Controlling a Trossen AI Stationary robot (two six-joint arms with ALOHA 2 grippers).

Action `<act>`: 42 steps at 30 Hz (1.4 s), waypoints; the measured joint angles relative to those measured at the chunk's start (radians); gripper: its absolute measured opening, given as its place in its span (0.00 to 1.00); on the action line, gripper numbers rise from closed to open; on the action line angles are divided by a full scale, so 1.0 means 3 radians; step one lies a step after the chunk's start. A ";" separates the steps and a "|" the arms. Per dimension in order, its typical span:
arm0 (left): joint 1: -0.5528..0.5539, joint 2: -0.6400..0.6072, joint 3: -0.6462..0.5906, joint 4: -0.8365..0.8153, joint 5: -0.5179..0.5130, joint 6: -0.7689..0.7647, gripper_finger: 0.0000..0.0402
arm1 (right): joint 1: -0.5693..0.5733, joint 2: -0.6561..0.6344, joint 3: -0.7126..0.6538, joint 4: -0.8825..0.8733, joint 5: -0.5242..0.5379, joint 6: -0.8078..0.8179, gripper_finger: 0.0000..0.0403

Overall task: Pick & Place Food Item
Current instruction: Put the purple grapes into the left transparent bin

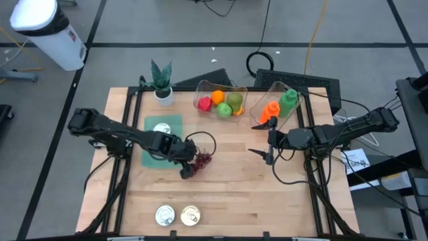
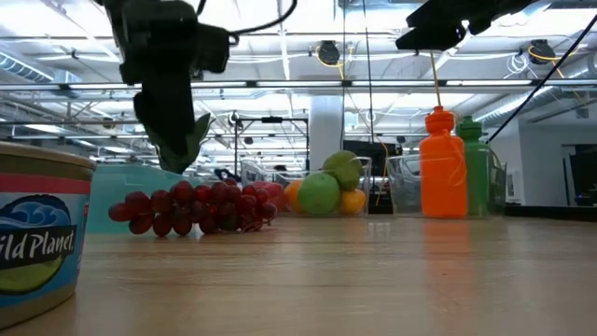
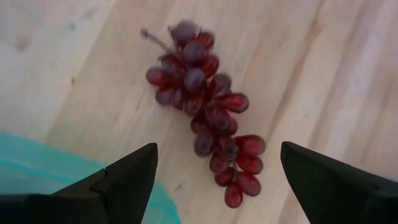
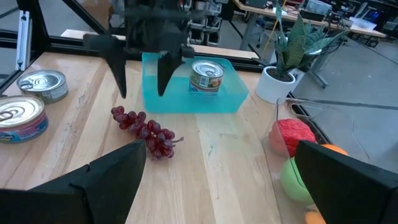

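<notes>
The grapes lie lengthwise between the left gripper's open fingers, so the robot should keep moving the gripper down until the fingers are on both sides of the grapes' middle, then close them.
A bunch of dark red grapes lies on its side on the wooden table, just right of a teal tray. My left gripper hangs open above the bunch's near end, slanting down, one finger on either side and clear of it. The low view shows it above the grapes. From the right wrist view its two fingers point down beside the grapes. My right gripper waits open and level at the table's right, holding nothing.
A tin can stands on the teal tray. Two more cans sit near the front edge. At the back are a potted plant, a clear bin of fruit and a bin with an orange bottle and a green bottle.
</notes>
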 joint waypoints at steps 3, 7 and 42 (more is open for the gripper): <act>-0.0001 0.0114 -0.0003 0.0032 0.0000 -0.0026 0.87 | 0.0000 -0.0001 0.0000 -0.0001 0.0000 0.0000 0.98; 0.0013 0.0306 -0.0001 0.0142 -0.0045 0.0000 0.87 | -0.0001 -0.0001 0.0000 -0.0002 0.0000 0.0000 0.98; 0.0096 0.1021 -0.0005 0.0522 -0.0112 0.0225 0.44 | 0.0000 -0.0001 -0.0230 0.0379 -0.0001 -0.0160 0.98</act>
